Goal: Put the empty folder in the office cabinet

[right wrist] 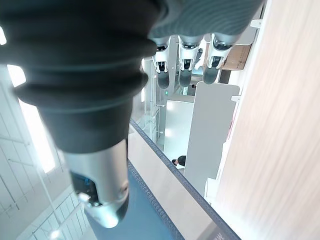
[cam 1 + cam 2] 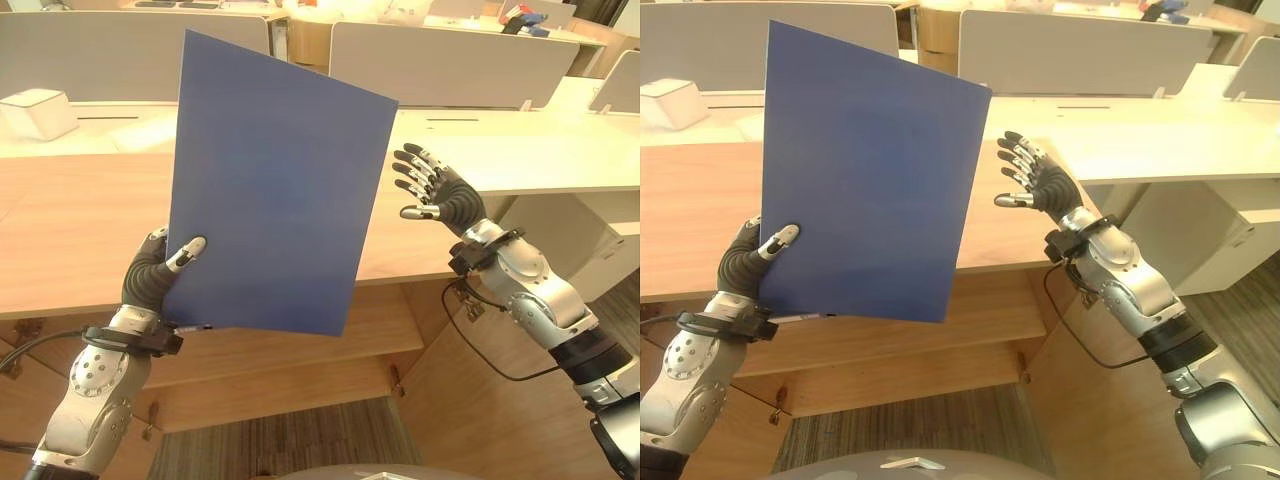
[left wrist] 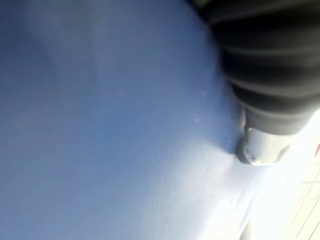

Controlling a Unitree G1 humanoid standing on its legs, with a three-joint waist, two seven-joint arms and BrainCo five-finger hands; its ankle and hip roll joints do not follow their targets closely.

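Note:
The blue folder (image 2: 278, 185) will stay flat when I carry it down to the cabinet, because it stands straight from its pinched lower corner.
A flat blue folder (image 2: 275, 190) stands upright and slightly tilted above the wooden desk (image 2: 70, 225). My left hand (image 2: 157, 272) pinches its lower left corner, thumb on the near face, fingers hidden behind. The same blue surface of the folder (image 3: 110, 130) shows very close in the left wrist view. My right hand (image 2: 437, 190) hovers open just right of the folder's right edge, fingers spread, apart from it. In the right wrist view the right hand's fingers (image 1: 182, 62) are straight, and the folder's edge (image 1: 165, 210) runs past them.
Below the desk top is an open wooden cabinet shelf (image 2: 290, 350). A white box (image 2: 38, 112) sits on the pale desk at far left. Grey divider panels (image 2: 450, 62) stand behind. A white desk (image 2: 560, 150) extends at right.

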